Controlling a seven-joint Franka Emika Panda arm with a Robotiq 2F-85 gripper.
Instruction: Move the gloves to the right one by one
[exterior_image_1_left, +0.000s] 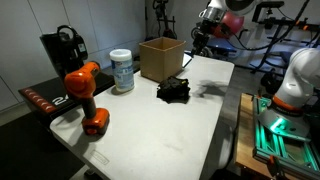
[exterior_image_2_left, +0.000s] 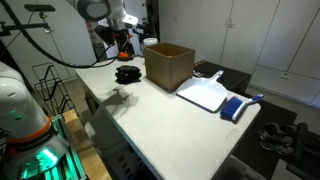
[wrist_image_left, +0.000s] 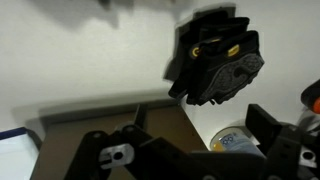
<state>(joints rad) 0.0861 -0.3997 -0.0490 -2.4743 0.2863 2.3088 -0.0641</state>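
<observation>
My gripper's fingers are open, and the black gloves (exterior_image_1_left: 173, 90) are clear of the brown box. My gripper should go on down to the heap's top (exterior_image_1_left: 177, 82) before it closes on fabric there.
The gloves (exterior_image_1_left: 175, 90) lie in a small black heap on the white table, just in front of the brown cardboard box (exterior_image_1_left: 160, 58). They show in both exterior views, with the gloves (exterior_image_2_left: 127, 73) left of the box (exterior_image_2_left: 168, 66) in the second. In the wrist view the gloves (wrist_image_left: 215, 60) sit at the upper right, with yellow marks on the fabric. My gripper (exterior_image_1_left: 197, 40) hangs in the air above the table's far side, beyond the heap and apart from it. Its jaws stand open with nothing between them, and the gripper (wrist_image_left: 190, 142) fills the bottom of the wrist view.
A white canister (exterior_image_1_left: 122, 70), an orange drill (exterior_image_1_left: 85, 95) and a black machine (exterior_image_1_left: 62, 48) stand beside the box. A white dustpan (exterior_image_2_left: 205, 95) and a blue item (exterior_image_2_left: 235, 107) lie on the box's other side. The table's edge (exterior_image_1_left: 225, 110) runs close to a green-lit robot base.
</observation>
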